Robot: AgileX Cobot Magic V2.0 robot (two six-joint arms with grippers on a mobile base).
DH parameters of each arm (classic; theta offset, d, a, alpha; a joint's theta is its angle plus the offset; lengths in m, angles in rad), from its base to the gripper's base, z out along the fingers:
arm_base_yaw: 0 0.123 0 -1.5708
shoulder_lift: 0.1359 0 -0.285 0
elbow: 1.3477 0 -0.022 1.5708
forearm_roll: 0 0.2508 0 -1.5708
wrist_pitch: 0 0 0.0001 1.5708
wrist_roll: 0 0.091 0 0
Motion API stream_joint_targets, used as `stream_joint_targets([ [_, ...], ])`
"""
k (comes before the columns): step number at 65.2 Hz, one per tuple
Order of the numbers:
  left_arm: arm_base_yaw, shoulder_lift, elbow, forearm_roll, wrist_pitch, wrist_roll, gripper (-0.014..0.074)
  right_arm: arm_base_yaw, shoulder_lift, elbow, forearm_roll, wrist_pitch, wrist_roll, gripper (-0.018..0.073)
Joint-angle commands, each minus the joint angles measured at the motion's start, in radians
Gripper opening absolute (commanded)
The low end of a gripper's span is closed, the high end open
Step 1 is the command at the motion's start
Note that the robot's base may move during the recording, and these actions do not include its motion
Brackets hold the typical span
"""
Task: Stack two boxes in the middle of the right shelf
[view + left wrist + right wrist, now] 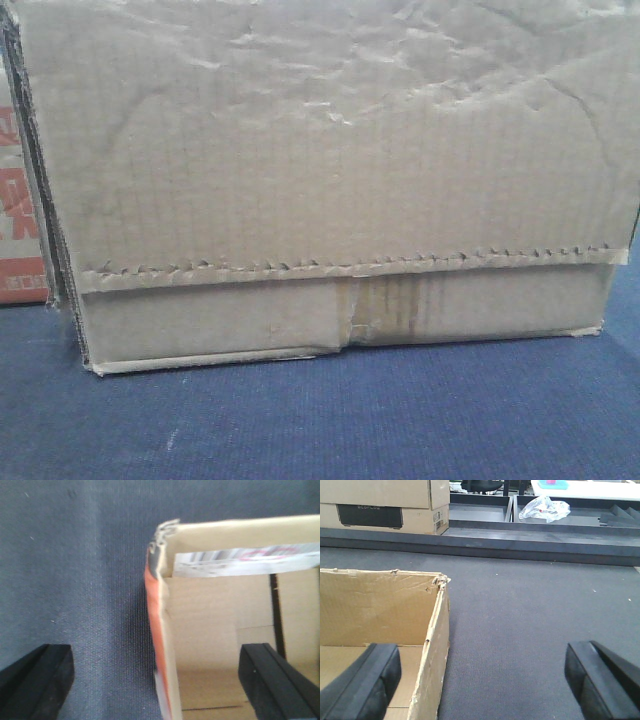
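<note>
The orange-printed box (pixel 159 622) will come away by itself when I lift it, because the red-and-white printed surface (pixel 18 215) stands behind the tan cardboard box.
A tan cardboard box (pixel 320 180) fills the front view, standing on blue carpet (pixel 330 420), with a jagged torn cardboard edge (pixel 350 266) across its lower face. In the left wrist view the box (pixel 215 630) is open-topped, and its orange-printed left wall (pixel 161 645) stands between the spread fingers of my left gripper (pixel 157 680), one finger (pixel 45 675) outside and one (pixel 265 675) inside. In the right wrist view my right gripper (pixel 482 677) is open astride the box's right wall (pixel 434 665). A shelf is at the top of that view.
A red-and-white printed surface (pixel 20 210) shows at the left edge of the front view. Beyond the carpet (pixel 530 620) lie the low dark shelf (pixel 520 542), stacked cartons (pixel 385 502) at the far left, and a crumpled plastic bag (pixel 545 507).
</note>
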Motion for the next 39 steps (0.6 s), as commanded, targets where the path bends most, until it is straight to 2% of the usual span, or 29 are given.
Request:
stream_joint_targets([
  [1, -0.005, 0.025, -0.008, -0.01, -0.004, 0.003, 0.0567, 0.001, 0.002, -0.008, -0.003, -0.013, 0.0, 0.057],
  [10, -0.005, 0.033, 0.021, -0.01, -0.027, 0.003, 0.0524, 0.001, 0.002, -0.008, -0.003, -0.017, 0.0, 0.057],
  [17, -0.005, 0.033, 0.039, -0.01, -0.036, 0.003, 0.04, 0.001, 0.002, -0.008, -0.003, -0.017, 0.0, 0.057],
  [24, -0.005, 0.033, 0.039, -0.008, -0.038, 0.003, 0.0206, 0.001, 0.002, -0.008, -0.003, -0.017, 0.0, 0.057],
  [32, -0.005, 0.033, 0.039, -0.008, -0.036, 0.003, -0.0117, 0.001, 0.002, -0.008, -0.003, -0.017, 0.0, 0.057],
  [39, -0.005, 0.027, 0.039, -0.008, -0.031, 0.003, -0.0111, 0.001, 0.002, -0.008, -0.003, -0.017, 0.0, 0.057],
])
